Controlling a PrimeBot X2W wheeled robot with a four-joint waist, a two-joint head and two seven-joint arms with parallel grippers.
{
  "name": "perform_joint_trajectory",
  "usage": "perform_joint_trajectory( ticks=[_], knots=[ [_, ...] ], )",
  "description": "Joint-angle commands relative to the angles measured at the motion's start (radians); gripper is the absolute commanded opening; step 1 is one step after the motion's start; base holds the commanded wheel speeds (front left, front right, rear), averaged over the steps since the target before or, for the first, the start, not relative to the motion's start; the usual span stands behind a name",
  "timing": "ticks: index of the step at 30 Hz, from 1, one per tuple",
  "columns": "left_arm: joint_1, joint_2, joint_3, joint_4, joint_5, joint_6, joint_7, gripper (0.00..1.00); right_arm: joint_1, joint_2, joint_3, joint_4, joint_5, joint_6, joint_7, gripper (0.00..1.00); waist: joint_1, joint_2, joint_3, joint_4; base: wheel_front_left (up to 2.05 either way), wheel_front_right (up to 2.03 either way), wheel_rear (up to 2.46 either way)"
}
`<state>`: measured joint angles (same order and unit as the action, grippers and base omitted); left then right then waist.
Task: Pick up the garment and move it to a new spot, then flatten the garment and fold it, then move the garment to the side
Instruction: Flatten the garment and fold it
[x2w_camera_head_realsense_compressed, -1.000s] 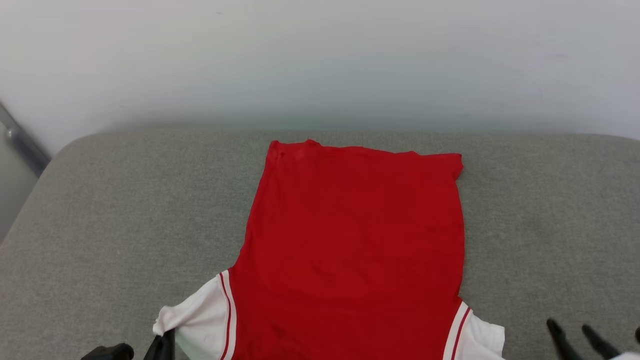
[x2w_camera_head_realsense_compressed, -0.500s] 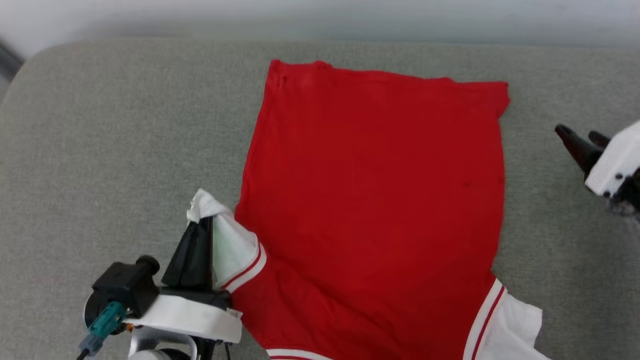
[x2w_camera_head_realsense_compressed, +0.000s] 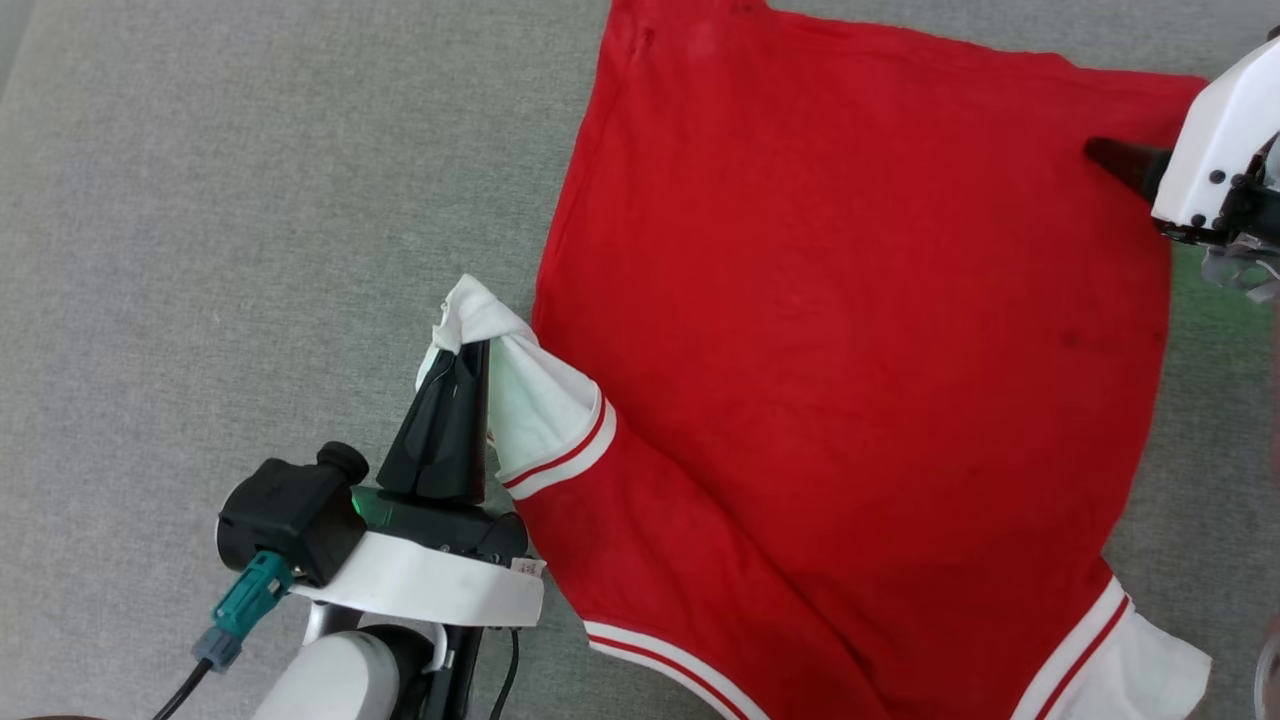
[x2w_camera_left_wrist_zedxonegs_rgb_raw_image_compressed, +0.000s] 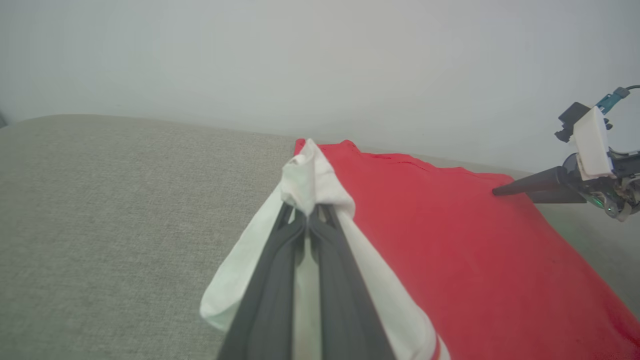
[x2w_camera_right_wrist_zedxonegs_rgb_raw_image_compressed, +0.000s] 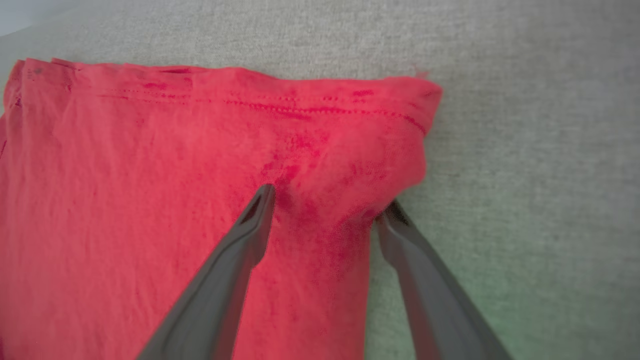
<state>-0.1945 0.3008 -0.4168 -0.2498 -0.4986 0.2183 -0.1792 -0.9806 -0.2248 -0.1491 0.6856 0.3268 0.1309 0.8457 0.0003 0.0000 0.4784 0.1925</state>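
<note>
The garment's upper side (x2w_camera_head_realsense_compressed: 858, 324) shows plain red with striped trim (x2w_camera_head_realsense_compressed: 684, 668), so I should expect to find lettering hidden underneath when I pick it up and flip it over.
The garment (x2w_camera_head_realsense_compressed: 850, 350) lies spread on a grey cushion, plain red side up, with white sleeves edged in red and white stripes. My left gripper (x2w_camera_head_realsense_compressed: 455, 365) is shut on the left white sleeve (x2w_camera_head_realsense_compressed: 530, 400), which stands lifted and bunched over the fingertips. In the left wrist view the closed fingers (x2w_camera_left_wrist_zedxonegs_rgb_raw_image_compressed: 280, 270) pinch that sleeve (x2w_camera_left_wrist_zedxonegs_rgb_raw_image_compressed: 312, 175) beside the red body (x2w_camera_left_wrist_zedxonegs_rgb_raw_image_compressed: 450, 240). My right gripper (x2w_camera_head_realsense_compressed: 1120, 160) is open at the garment's far right corner. In the right wrist view its tips (x2w_camera_right_wrist_zedxonegs_rgb_raw_image_compressed: 327, 212) straddle the cloth's side edge (x2w_camera_right_wrist_zedxonegs_rgb_raw_image_compressed: 395, 165), one finger (x2w_camera_right_wrist_zedxonegs_rgb_raw_image_compressed: 250, 235) resting on the red fabric (x2w_camera_right_wrist_zedxonegs_rgb_raw_image_compressed: 150, 175).
The grey fabric cushion (x2w_camera_head_realsense_compressed: 200, 250) stretches out to the left of the garment. A pale wall (x2w_camera_left_wrist_zedxonegs_rgb_raw_image_compressed: 300, 60) rises behind it. The second white sleeve (x2w_camera_head_realsense_compressed: 1150, 670) lies flat at the lower right. The right gripper (x2w_camera_left_wrist_zedxonegs_rgb_raw_image_compressed: 510, 192) shows across the garment in the left wrist view.
The head camera has tilted down and closer. My left gripper has lifted the white sleeve and carried it inward and forward. My right gripper has travelled up to the garment's far right corner.
</note>
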Motion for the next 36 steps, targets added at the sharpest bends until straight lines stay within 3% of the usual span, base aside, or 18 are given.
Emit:
perform_joint_trajectory(
  ticks=[1, 4, 6, 7, 10, 15, 20, 25, 31, 36],
  knots=[
    [-0.013, -0.004, -0.002, 0.005, 0.002, -0.006, -0.006, 0.0, -0.007, 0.001, 0.001, 0.022, -0.006, 0.0, 0.007, 1.0, -0.0003, 0.0, 0.01, 0.012, 0.0, 0.0, 0.0],
    [-0.019, -0.009, -0.008, 0.014, 0.0, -0.007, -0.008, 0.0, 0.004, 0.009, -0.008, 0.107, -0.021, -0.001, 0.037, 1.0, -0.0003, 0.0, 0.01, 0.017, 0.0, 0.0, 0.0],
    [-0.018, -0.008, -0.009, 0.021, -0.002, -0.008, -0.008, 0.0, 0.006, 0.012, -0.005, 0.141, -0.019, -0.001, 0.049, 0.25, -0.0003, 0.0, 0.007, 0.019, 0.0, 0.0, 0.0],
    [-0.017, -0.009, -0.01, 0.023, -0.003, -0.009, -0.009, 0.0, 0.002, 0.017, -0.003, 0.145, -0.015, -0.001, 0.04, 0.0, -0.0003, 0.0, 0.006, 0.02, 0.0, 0.0, 0.0],
    [-0.01, -0.007, -0.01, 0.035, -0.005, -0.008, -0.011, 0.0, -0.012, 0.011, 0.021, 0.131, -0.013, 0.0, 0.0, 0.0, -0.0003, 0.0, -0.009, 0.017, 0.0, 0.0, 0.0],
    [0.002, -0.005, -0.01, 0.06, -0.011, -0.005, -0.011, 0.0, -0.017, -0.065, 0.125, 0.044, -0.029, 0.0, -0.111, 0.0, -0.0003, 0.0, -0.049, 0.0, 0.0, 0.0, 0.0],
    [0.028, 0.006, -0.003, 0.099, -0.025, -0.002, -0.012, 0.0, 0.064, -0.126, 0.214, -0.071, 0.025, 0.0, -0.168, 0.0, -0.0003, 0.0, -0.117, -0.027, 0.0, 0.0, 0.0],
    [0.084, 0.03, 0.021, 0.146, -0.044, 0.012, -0.004, 0.0, 0.269, -0.185, 0.26, -0.255, 0.092, 0.0, -0.162, 0.0, -0.0003, 0.0, -0.225, -0.066, 0.0, 0.0, 0.0],
    [0.169, 0.066, 0.049, 0.186, -0.071, 0.03, 0.013, 0.0, 0.634, -0.216, 0.194, -0.537, 0.109, 0.0, -0.095, 0.0, -0.0003, 0.0, -0.345, -0.11, 0.0, 0.0, 0.0],
    [0.217, 0.084, 0.057, 0.198, -0.088, 0.034, 0.015, 0.0, 0.951, -0.135, 0.104, -0.731, 0.09, 0.0, -0.009, 0.0, -0.0003, 0.0, -0.41, -0.14, 0.0, 0.0, 0.0]
  ],
)
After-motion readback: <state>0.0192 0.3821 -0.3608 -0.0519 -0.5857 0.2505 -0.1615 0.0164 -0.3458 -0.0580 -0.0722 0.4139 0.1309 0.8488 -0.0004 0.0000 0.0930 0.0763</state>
